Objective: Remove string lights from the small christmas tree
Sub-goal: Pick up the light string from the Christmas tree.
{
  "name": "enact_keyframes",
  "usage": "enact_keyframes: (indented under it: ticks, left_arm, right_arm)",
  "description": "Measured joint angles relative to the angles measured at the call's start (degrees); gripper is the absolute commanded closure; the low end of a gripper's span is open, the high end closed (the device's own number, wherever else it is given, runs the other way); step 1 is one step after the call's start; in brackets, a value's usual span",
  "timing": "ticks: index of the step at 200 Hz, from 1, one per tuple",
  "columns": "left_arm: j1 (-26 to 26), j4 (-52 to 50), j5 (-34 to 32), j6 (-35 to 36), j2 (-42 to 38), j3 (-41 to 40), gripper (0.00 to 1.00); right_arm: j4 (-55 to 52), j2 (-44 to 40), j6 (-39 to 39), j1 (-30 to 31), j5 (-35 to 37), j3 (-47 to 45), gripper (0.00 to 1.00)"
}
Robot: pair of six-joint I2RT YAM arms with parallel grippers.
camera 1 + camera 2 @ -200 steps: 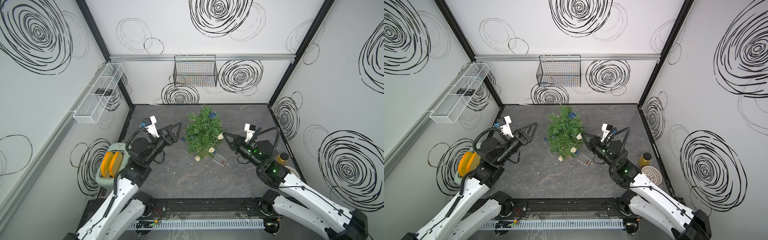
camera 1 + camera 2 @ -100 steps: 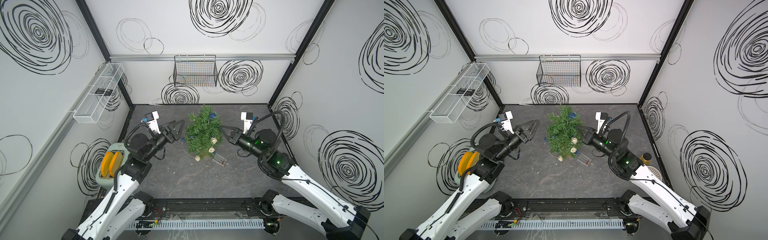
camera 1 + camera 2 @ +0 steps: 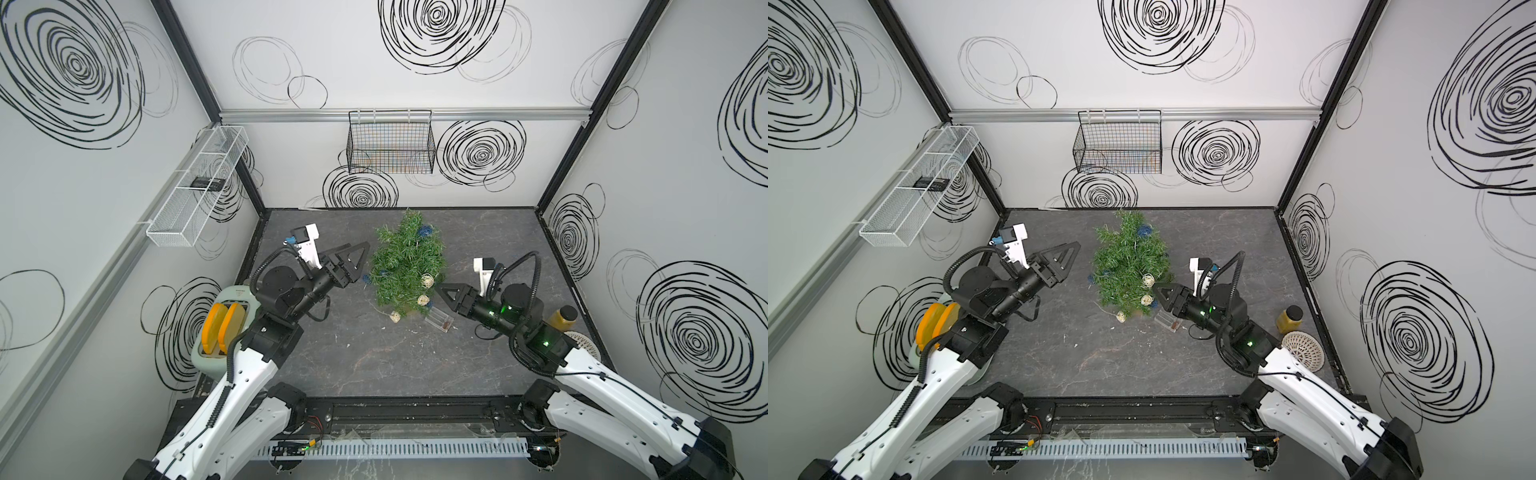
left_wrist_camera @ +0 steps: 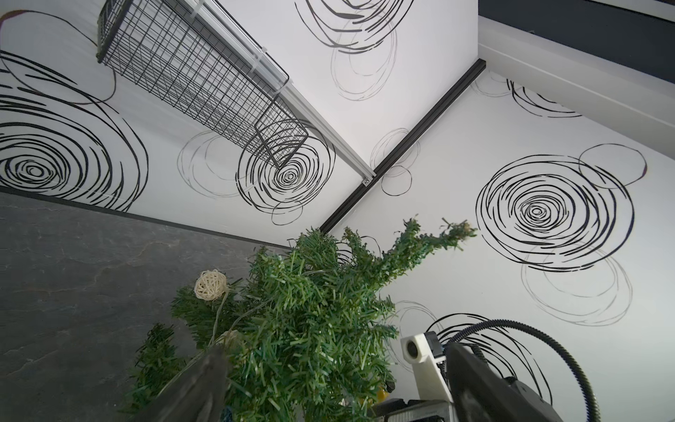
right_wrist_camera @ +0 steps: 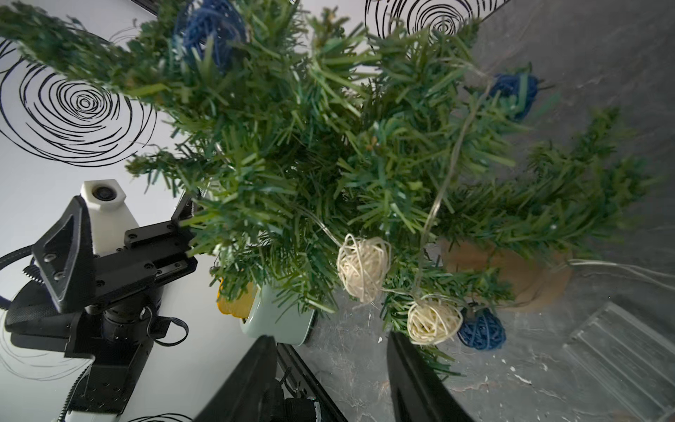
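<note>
With the upper cream ball (image 3: 428, 281) outside the foliage and facing its open fingers, my right gripper should carry on toward the ball (image 5: 363, 268) and close around it.
The small christmas tree (image 3: 409, 266) (image 3: 1129, 266) stands upright at the back middle of the dark table. The string lights wind round it: cream woven balls (image 3: 427, 280) (image 5: 363, 268) (image 4: 210, 285) and dark blue balls (image 3: 424, 230) (image 5: 482, 329) on a thin clear wire. One cream ball (image 3: 396, 318) lies on the table in front of the tree. My left gripper (image 3: 363, 262) (image 4: 338, 380) is open at the tree's left side, its fingers wide just beside the foliage. My right gripper (image 3: 436, 291) (image 5: 330, 339) is open and empty at the lower right side, one finger beside a cream ball (image 5: 433, 321).
A clear plastic box (image 3: 438, 320) lies on the table under the right gripper. A mint toaster (image 3: 226, 328) stands at the left edge. A yellow bottle (image 3: 563, 318) and a white strainer (image 3: 1303, 350) sit at the right edge. A black wire basket (image 3: 390, 143) hangs on the back wall.
My right gripper has gone from shut to open and has come down beside the tree's lower cream balls. The left gripper has edged closer to the tree, still open.
</note>
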Motion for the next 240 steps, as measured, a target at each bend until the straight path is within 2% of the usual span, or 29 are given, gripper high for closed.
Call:
enact_keyframes:
  ticks: [112, 188, 211, 240]
  left_arm:
    - [0.57, 0.07, 1.42, -0.04, -0.48, -0.44, 0.04]
    - [0.63, 0.48, 2.16, -0.48, -0.28, -0.98, 0.04]
    - [0.66, 0.50, 2.36, -0.52, -0.24, -1.07, 0.04]
    - [0.74, 0.50, 2.51, -0.57, -0.09, -1.09, 0.04]
  right_arm:
    - [6.84, 9.09, 1.03, -1.53, -0.79, 0.31, 0.51]
    - [8.90, 10.82, 1.07, -1.51, -2.21, 1.81, 0.55]
    - [8.87, 11.34, 1.05, -1.51, -2.60, 1.81, 0.59]
    - [8.81, 11.43, 0.98, -1.51, -2.86, 2.01, 0.79]
